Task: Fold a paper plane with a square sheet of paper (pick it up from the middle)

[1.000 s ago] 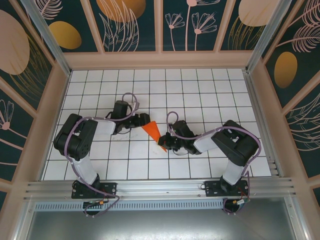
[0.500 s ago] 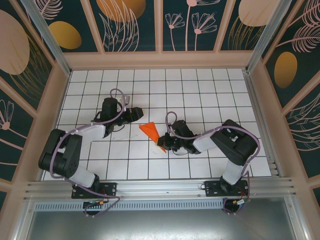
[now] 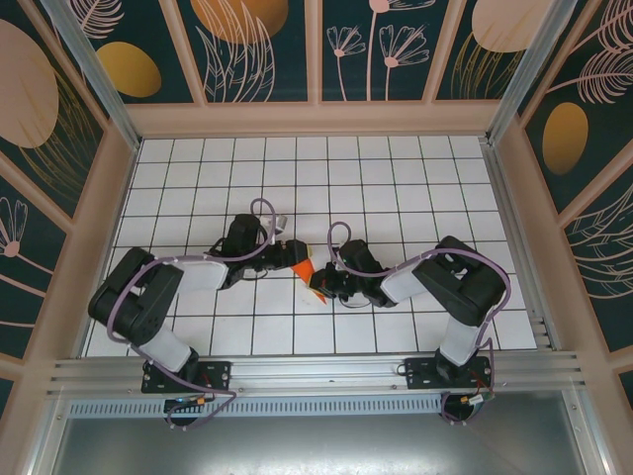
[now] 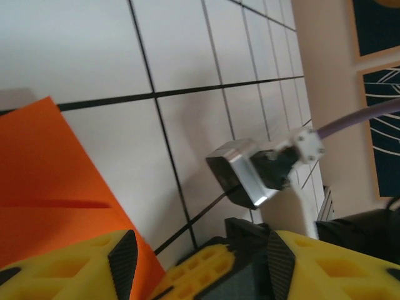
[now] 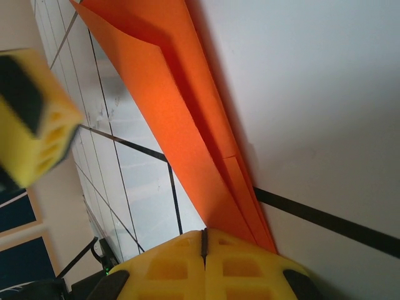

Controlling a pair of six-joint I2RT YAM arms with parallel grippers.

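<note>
The flap's edge gapes toward the wide end of the paper, so the robot's right gripper should keep the paper's narrow end still while the left gripper presses down the flap's wide part.
The orange sheet of paper lies mid-table, folded into a long pointed wedge with layered creases. My right gripper is shut, its closed tips sitting over the paper's narrow end, which runs under one finger. My left gripper stands open above the wide end. In the left wrist view the paper reaches under the left finger, and the right gripper's yellow tip lies between my left gripper's jaws. One left fingertip shows in the right wrist view.
The white tiled table has free room at the back and on both sides. Wooden frame walls enclose it. The right wrist's silver camera block hangs close in front of the left gripper.
The left arm swung away to the back left, then came back; its gripper now covers the paper's wide end. The right arm and the paper's tip have stayed put.
</note>
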